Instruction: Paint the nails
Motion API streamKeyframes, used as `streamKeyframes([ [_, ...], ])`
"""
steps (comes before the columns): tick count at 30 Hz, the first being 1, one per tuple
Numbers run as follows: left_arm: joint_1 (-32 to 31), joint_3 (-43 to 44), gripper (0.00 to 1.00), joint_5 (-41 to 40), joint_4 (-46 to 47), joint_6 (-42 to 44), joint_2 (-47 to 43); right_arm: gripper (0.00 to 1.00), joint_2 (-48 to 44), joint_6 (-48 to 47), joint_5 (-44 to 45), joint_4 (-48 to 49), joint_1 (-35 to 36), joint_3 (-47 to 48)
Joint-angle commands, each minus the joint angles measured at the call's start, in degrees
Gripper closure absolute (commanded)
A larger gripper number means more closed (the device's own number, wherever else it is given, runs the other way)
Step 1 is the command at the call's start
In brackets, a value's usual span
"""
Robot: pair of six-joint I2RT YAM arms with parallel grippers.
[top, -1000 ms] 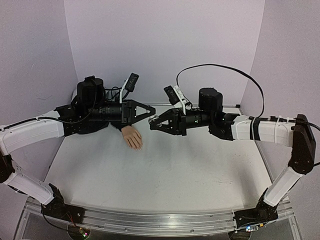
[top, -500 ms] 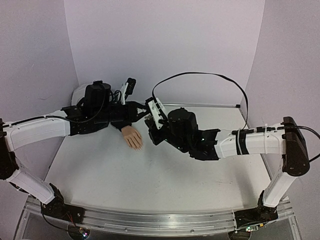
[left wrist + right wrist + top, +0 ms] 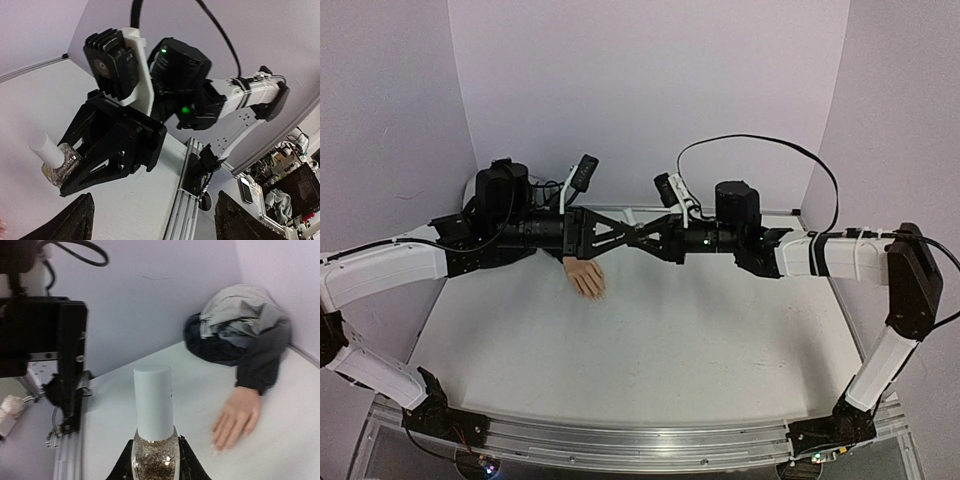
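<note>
The bottle's white cap (image 3: 46, 148) is outside the left gripper's open fingers, so the robot's right gripper should first move back and bring the cap between those fingers.
In the right wrist view my right gripper (image 3: 155, 452) is shut on a small clear bottle of gold glitter polish (image 3: 155, 462) with a tall white cap (image 3: 152, 405). The pale mannequin hand (image 3: 237, 417) lies palm down on the table beyond it, coming out of a dark jacket sleeve (image 3: 260, 365); its nails (image 3: 218, 447) are tiny and blurred. From above, the hand (image 3: 587, 277) lies below both grippers. My left gripper (image 3: 636, 236) is open, its fingers spread, with the tip of the right gripper (image 3: 620, 237) outside them, off to the left in the left wrist view. The left wrist view shows the bottle (image 3: 59, 165) held ahead of my open left gripper (image 3: 155, 220).
The bunched grey and dark jacket (image 3: 235, 330) fills the back corner against the lilac walls. The aluminium rail (image 3: 630, 445) with both arm bases runs along the near table edge. Beyond that edge is a cluttered bench (image 3: 285, 195).
My left gripper has stayed open. The right arm dipped and twisted toward the hand, then rose again, so both grippers now meet tip to tip.
</note>
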Motion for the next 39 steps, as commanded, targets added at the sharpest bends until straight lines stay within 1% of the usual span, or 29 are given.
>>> streamKeyframes([
  [1,0.02,-0.59,0.17,8.10,8.57,-1.64,-1.32,1.00,-3.12,11.11,-28.59,12.50,0.22,-1.21],
  [4,0.05,-0.66,0.23,7.15,9.00,-1.99,-0.67,1.00,-4.62,12.78,-29.28,14.90,0.22,-2.97],
  [8,0.05,-1.54,0.24,2.97,9.06,-2.44,-1.33,1.00,-5.68,12.61,-29.34,15.57,0.22,-3.84],
  [10,0.05,-1.98,0.24,0.92,9.02,-2.37,-1.96,1.00,-6.11,12.64,-28.53,15.70,0.22,-3.99],
  [13,0.00,-3.06,0.18,-2.75,9.01,-2.72,-3.14,1.00,-7.12,12.09,-27.75,15.79,0.22,-4.54],
  [15,0.00,-3.06,0.17,-2.83,9.02,-2.88,-3.02,1.00,-7.57,11.92,-27.50,15.88,0.22,-4.72],
  [20,-0.13,-2.11,0.19,-1.90,9.02,-3.78,-1.84,1.00,-9.16,11.50,-26.33,15.80,0.24,-5.74],
  [21,-0.13,-1.93,0.20,-1.79,9.04,-4.03,-1.67,1.00,-9.63,11.18,-25.93,15.79,0.15,-6.12],
  [23,-0.13,-0.87,0.27,-0.05,9.01,-4.48,-0.69,1.00,-10.46,10.99,-25.63,15.71,0.13,-6.66],
  [27,-1.04,2.73,0.43,5.98,9.19,-5.17,2.85,1.00,-10.79,11.01,-26.22,15.71,-0.04,-7.09],
  [29,-1.54,4.10,0.47,7.53,9.69,-5.32,4.01,1.00,-11.10,10.79,-26.19,15.71,-0.14,-7.41],
  [30,-1.69,4.44,0.47,7.95,10.11,-5.41,4.32,1.00,-11.23,10.70,-26.16,15.71,-0.36,-7.67],
  [33,-1.89,5.25,0.43,8.82,11.44,-5.64,4.89,1.00,-12.03,10.45,-26.24,15.71,-0.72,-8.46],
  [39,-2.15,6.21,0.28,10.48,15.83,-7.36,5.90,1.00,-13.36,10.00,-25.93,15.71,-1.56,-10.13],
])
